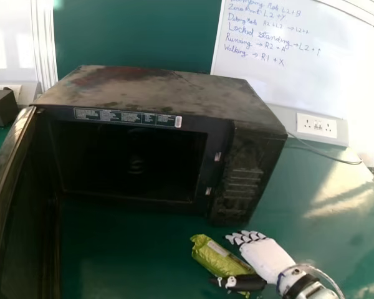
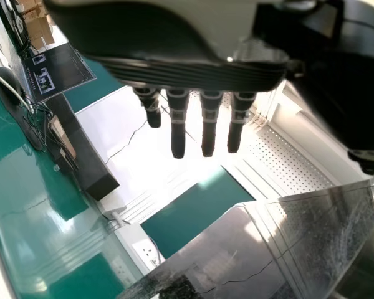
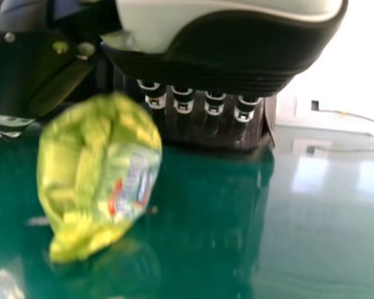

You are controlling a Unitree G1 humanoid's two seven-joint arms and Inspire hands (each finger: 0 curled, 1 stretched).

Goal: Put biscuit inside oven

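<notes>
My gripper will leave a hidden pale thin piece behind when it lifts, because a pale tip (image 3: pixel 37 221) peeks out beside the green biscuit packet (image 1: pixel 220 256).
My right hand (image 1: pixel 265 258) is at the front right of the black oven (image 1: pixel 237 180), fingers straight and open. The green biscuit packet (image 1: pixel 218 255) lies between its fingers and thumb, below the oven's control panel. In the right wrist view the packet (image 3: pixel 100 180) is beside the thumb of the hand (image 3: pixel 227 62), whose fingers point at the oven front. The oven door (image 1: pixel 19 205) stands open at the left, its cavity (image 1: pixel 131 162) dark. In the left wrist view my left hand (image 2: pixel 193 121) is open and holds nothing, above a glossy dark surface (image 2: pixel 287 243).
The green table (image 1: pixel 131 255) extends in front of the oven and to its right. A wall socket (image 1: pixel 316 126) and a cable are behind at the right. A dark box (image 1: pixel 0 107) sits at the far left. In the left wrist view, a dark screen (image 2: pixel 59 71) stands beyond cables.
</notes>
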